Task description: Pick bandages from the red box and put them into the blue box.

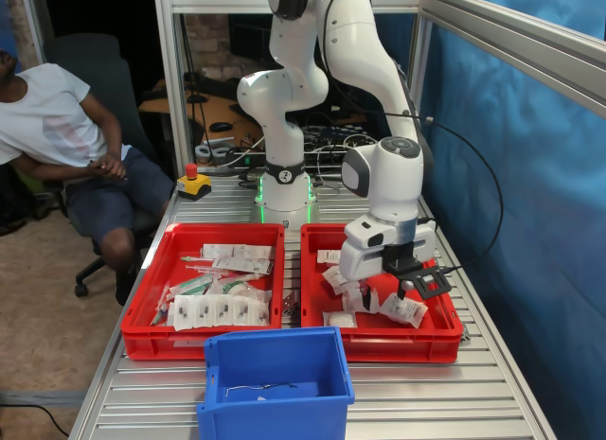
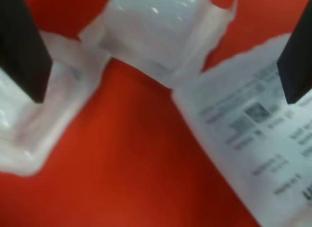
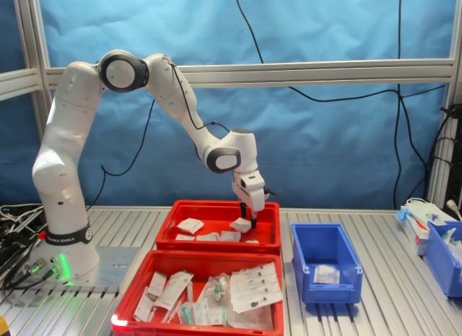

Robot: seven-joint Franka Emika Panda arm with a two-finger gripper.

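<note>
The tilted bandage (image 1: 404, 309) is wide and flat and has a thin paper edge (image 2: 209, 150), so it will fold between the gripper's fingers when the robot carries it.
My gripper (image 2: 163, 92) is open and low inside the red box (image 1: 445, 328), its two black fingers (image 2: 24, 51) wide apart. Between and under them lie three white bandage packets: a puffy one (image 2: 156, 31), one by a finger (image 2: 34, 124), and a flat printed one (image 2: 258, 139). In the first exterior view the fingertips show below the hand (image 1: 379, 255), and bandages (image 1: 405, 310) lie around them. In the second exterior view the gripper (image 3: 250, 219) hangs low by a packet (image 3: 240, 224) in the far red box (image 3: 216, 204). The blue box (image 1: 275, 374) (image 3: 325, 260) holds one packet (image 3: 325, 274).
A second red tray (image 1: 151, 328) (image 3: 144, 278) crowded with syringes and wrappers sits beside the red box. A person (image 1: 66, 137) sits off the table at the first exterior view's left. A red stop button (image 1: 192, 180) stands near the arm's base. More bins (image 3: 440, 242) stand at the second exterior view's right.
</note>
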